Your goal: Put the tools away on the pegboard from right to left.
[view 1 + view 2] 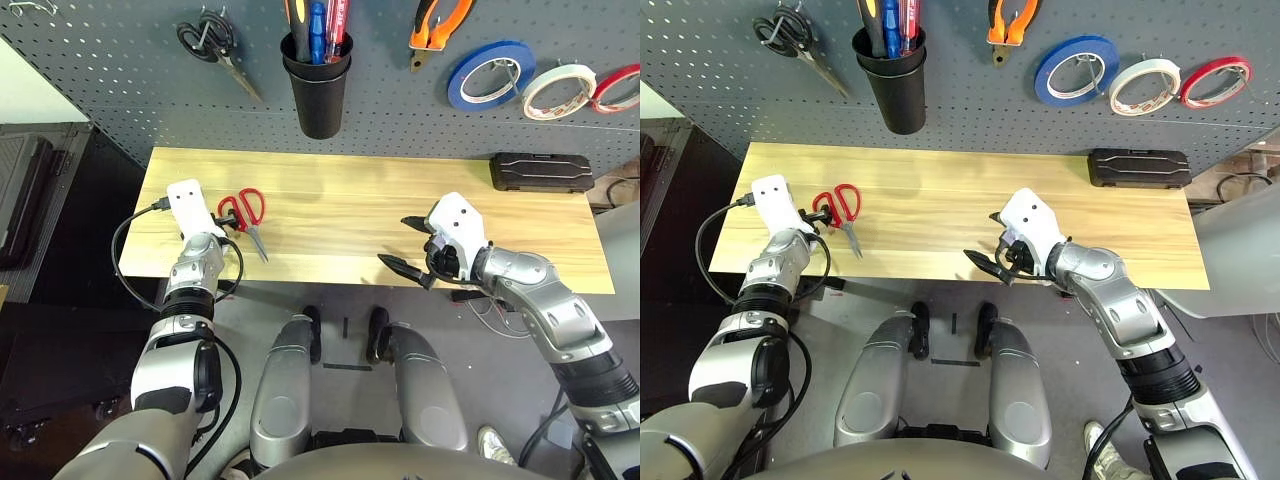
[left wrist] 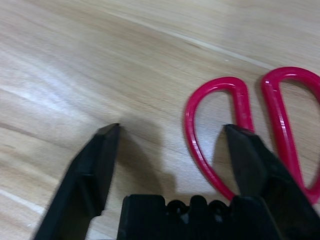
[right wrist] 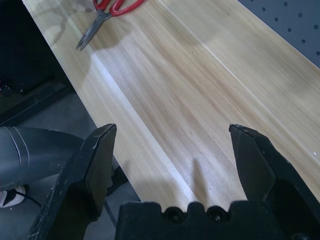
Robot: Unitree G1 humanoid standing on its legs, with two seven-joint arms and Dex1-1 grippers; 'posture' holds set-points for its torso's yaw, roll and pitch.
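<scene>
My gripper will carry the loops of the red-handled scissors (image 1: 244,216) onto the metal hook (image 1: 205,33). That hook sticks out past the black-handled scissors, so the red-handled scissors will hang in front.
The red-handled scissors (image 1: 245,212) lie flat on the left of the wooden table (image 1: 350,190), blades toward the front edge. My left gripper (image 2: 172,131) is open at their handles, with one finger (image 2: 245,155) over the nearer red loop (image 2: 187,127) and the other on bare wood. My right gripper (image 1: 408,243) hangs open and empty over the table's front edge, right of centre. On the pegboard (image 1: 100,80) hang the orange-and-black pliers (image 1: 435,22) and the white tape roll (image 1: 558,90). The screwdriver (image 1: 296,18) stands in the black cup (image 1: 317,95).
Black-handled scissors (image 1: 215,45) hang at the pegboard's left. A blue tape roll (image 1: 490,73) and a red one (image 1: 618,88) flank the white roll. A black case (image 1: 540,172) lies at the table's back right. A dark cabinet stands left of the table.
</scene>
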